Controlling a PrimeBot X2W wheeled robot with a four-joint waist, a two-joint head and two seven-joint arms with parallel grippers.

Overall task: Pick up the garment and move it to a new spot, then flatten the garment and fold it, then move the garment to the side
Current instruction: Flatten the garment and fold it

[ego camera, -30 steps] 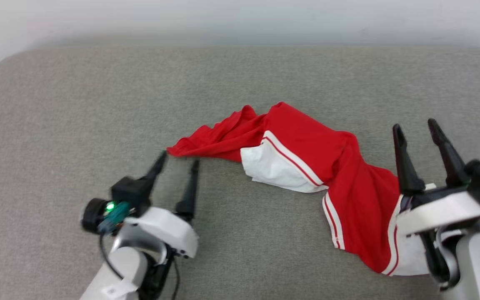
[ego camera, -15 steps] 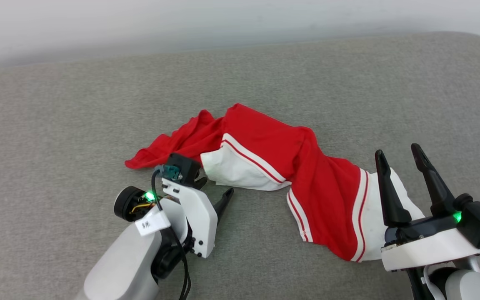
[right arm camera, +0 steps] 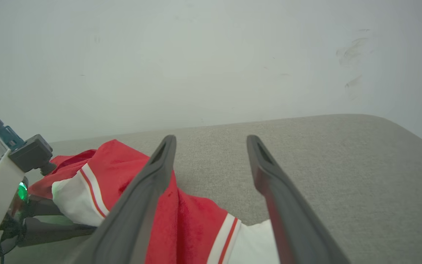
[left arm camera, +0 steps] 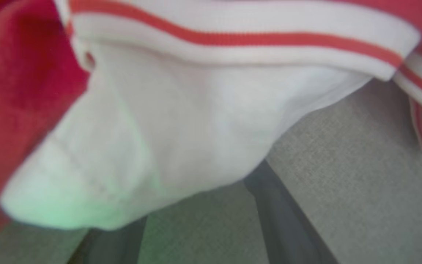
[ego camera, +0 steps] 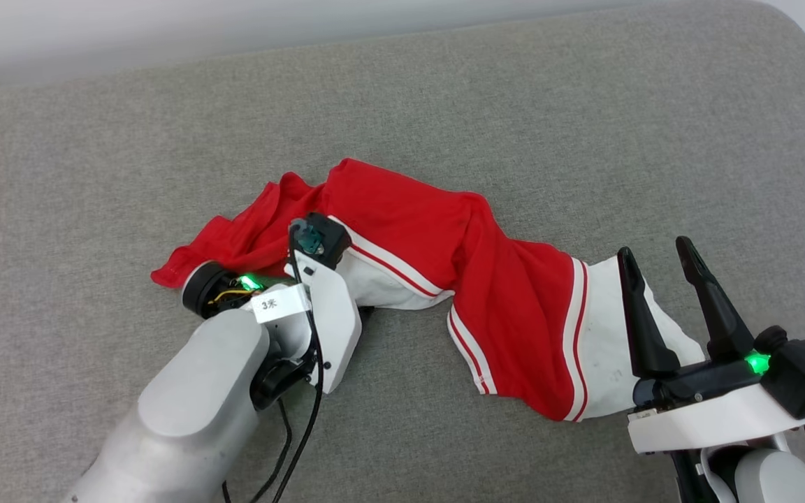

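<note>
I expect the garment (ego camera: 400, 205) to fall open into a broad sheet when I lift it, because loose folds (ego camera: 472, 243) gather the red body between the white sleeves.
The garment (ego camera: 500, 293) lies crumpled in a long band across the grey cushion, red with white sleeves and red-white striped trim; its lettering is hidden. My left gripper (left arm camera: 200, 209) is low at the band's left half. Its two fingers (left arm camera: 280, 223) stand apart, and a white sleeve (left arm camera: 181, 128) drapes over their tips. In the head view the left wrist (ego camera: 322, 293) covers those fingers. My right gripper (ego camera: 653, 248) hovers open over the other white sleeve (ego camera: 605, 349) at the band's right end, with nothing between its fingers (right arm camera: 152, 190).
The grey upholstered surface (ego camera: 444, 105) extends widely to the left, behind and in front of the garment. Its rounded corner (ego camera: 797, 31) is at the upper right. A pale wall (right arm camera: 196, 55) runs along the far edge. The left arm's cables (ego camera: 291, 447) hang near the forearm.
The head camera has swung, shifting the whole picture. My left arm has turned and pushed from the garment's red left tip in to the white sleeve. The right gripper stays open.
</note>
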